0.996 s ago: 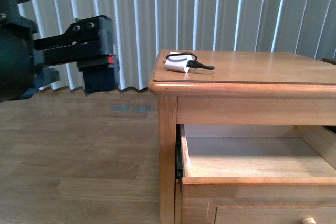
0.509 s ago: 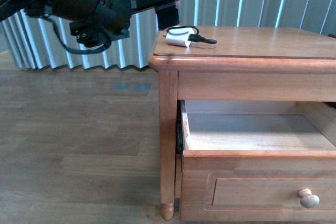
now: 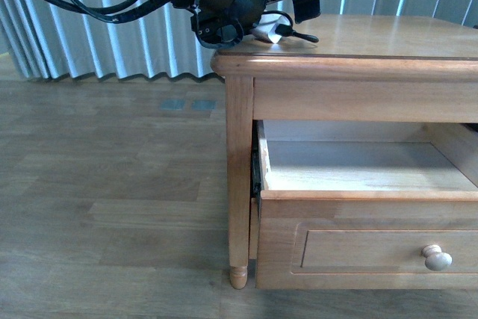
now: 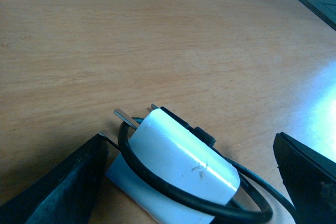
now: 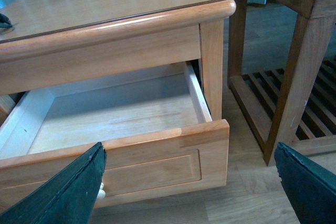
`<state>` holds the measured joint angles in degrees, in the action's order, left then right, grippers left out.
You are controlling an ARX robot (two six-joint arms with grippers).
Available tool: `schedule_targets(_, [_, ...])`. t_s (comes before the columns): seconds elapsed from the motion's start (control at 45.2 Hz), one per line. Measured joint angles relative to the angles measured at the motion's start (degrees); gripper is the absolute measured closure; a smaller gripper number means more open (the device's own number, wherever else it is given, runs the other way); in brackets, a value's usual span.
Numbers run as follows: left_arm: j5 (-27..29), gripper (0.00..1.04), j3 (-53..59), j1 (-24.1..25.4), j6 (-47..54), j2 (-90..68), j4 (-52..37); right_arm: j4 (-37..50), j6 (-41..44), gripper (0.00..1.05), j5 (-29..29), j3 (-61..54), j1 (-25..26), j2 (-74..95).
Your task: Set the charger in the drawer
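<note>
I expect the cable to come along in a bundle when I pick up the charger, because the black cable loops [image 4: 157, 182] around the white charger [image 4: 181, 156].
The white charger [image 3: 267, 32] with its looped black cable lies on the near left corner of the wooden bedside table's top [image 3: 388, 35]. My left gripper [image 3: 285, 19] is open and hangs just over the charger. In the left wrist view the charger [image 4: 178, 166] lies between the two black fingers [image 4: 63, 187], untouched. The drawer [image 3: 366, 248] stands pulled out, with its knob [image 3: 437, 258] at the right and nothing in its light interior [image 3: 358, 169]. My right gripper [image 5: 189, 192] is open in front of the drawer front [image 5: 152, 163], above the floor.
Pale vertical blinds [image 3: 134, 42] hang behind the table. A wood floor [image 3: 112, 207] lies to the left. The table's front leg [image 3: 239, 184] stands beside the drawer. A second, darker wooden table with a slatted shelf [image 5: 294, 51] stands close by the drawer side.
My left arm has swung right, from beside the table to over the charger on its top. The front view has shifted, and more of the drawer front and its knob shows.
</note>
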<state>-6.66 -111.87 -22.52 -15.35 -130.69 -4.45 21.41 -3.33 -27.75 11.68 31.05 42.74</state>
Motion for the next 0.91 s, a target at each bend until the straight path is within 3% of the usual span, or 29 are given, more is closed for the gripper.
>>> schedule_targets(0.288, [-0.6,0.07,-3.1,0.1,-1.4,-2.0,0.4,0.0,0.0,0.08,0.0,0.0,0.0,0.0])
schedule_targets(0.553, [-1.0,0.45,-7.4,0.2,-1.5,-4.3,3.9,0.0,0.0,0.08,0.0,0.0,0.0,0.0])
schedule_targets(0.907, [-2.6,0.48,-9.3,0.3,-1.5,-5.2,4.9,0.0,0.0,0.08,0.0,0.0,0.0,0.0])
